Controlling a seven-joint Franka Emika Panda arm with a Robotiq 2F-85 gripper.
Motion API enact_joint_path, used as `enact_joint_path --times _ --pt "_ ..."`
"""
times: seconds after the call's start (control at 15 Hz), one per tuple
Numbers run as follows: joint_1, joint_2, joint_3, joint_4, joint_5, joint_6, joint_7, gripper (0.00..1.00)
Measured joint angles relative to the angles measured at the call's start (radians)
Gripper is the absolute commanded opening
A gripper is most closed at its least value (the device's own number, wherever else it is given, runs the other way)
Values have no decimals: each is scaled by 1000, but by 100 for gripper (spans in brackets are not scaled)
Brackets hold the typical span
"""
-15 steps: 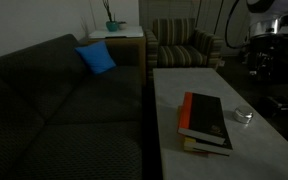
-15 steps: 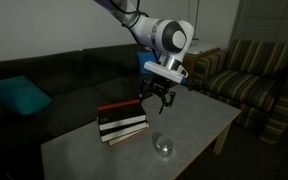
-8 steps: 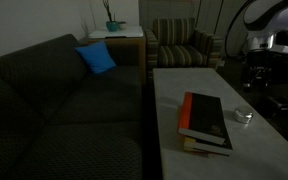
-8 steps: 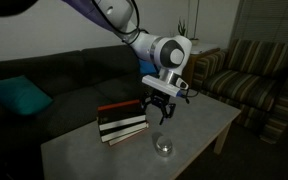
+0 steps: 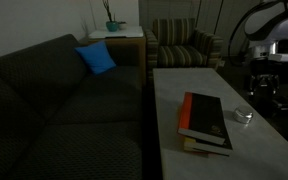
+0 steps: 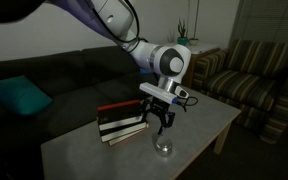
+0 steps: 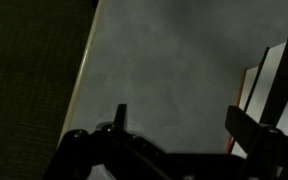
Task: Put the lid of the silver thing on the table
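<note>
My gripper's open fingers are above plain table top point(image 7: 174, 108) beside the tin. I should move my gripper over the tin's lid point(image 6: 163, 143) before I lower it.
The silver thing point(image 6: 164, 149) is a small round shiny tin on the pale table point(image 6: 199, 125), just beside a stack of books point(image 6: 122, 122). Its lid point(image 6: 164, 144) sits on top of it. The tin also shows in an exterior view point(image 5: 243, 116), right of the books point(image 5: 205, 120). My gripper point(image 6: 160, 123) hangs open above the table near the tin, fingers pointing down, holding nothing. In the wrist view the gripper point(image 7: 182, 122) stands open over bare table top point(image 7: 164, 60), and the tin is mostly out of view there.
A dark sofa point(image 5: 54, 100) runs along the table's long side, with a blue cushion point(image 5: 97, 58) on it. A striped armchair point(image 5: 181, 45) stands past the table's far end. A white side table with a plant point(image 5: 114, 30) is behind. The book stack's edge point(image 7: 279, 85) is close by the gripper.
The arm has shifted a little over the table and come down, bringing the open gripper closer to the tin. Tin and books have not moved.
</note>
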Motion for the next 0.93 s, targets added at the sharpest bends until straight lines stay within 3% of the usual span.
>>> enact_joint_path --times 0.47,0.93 --pt "1 0 0 -2 0 23 8 100" --pt "-3 2 -17 -116 1 360 196 100"
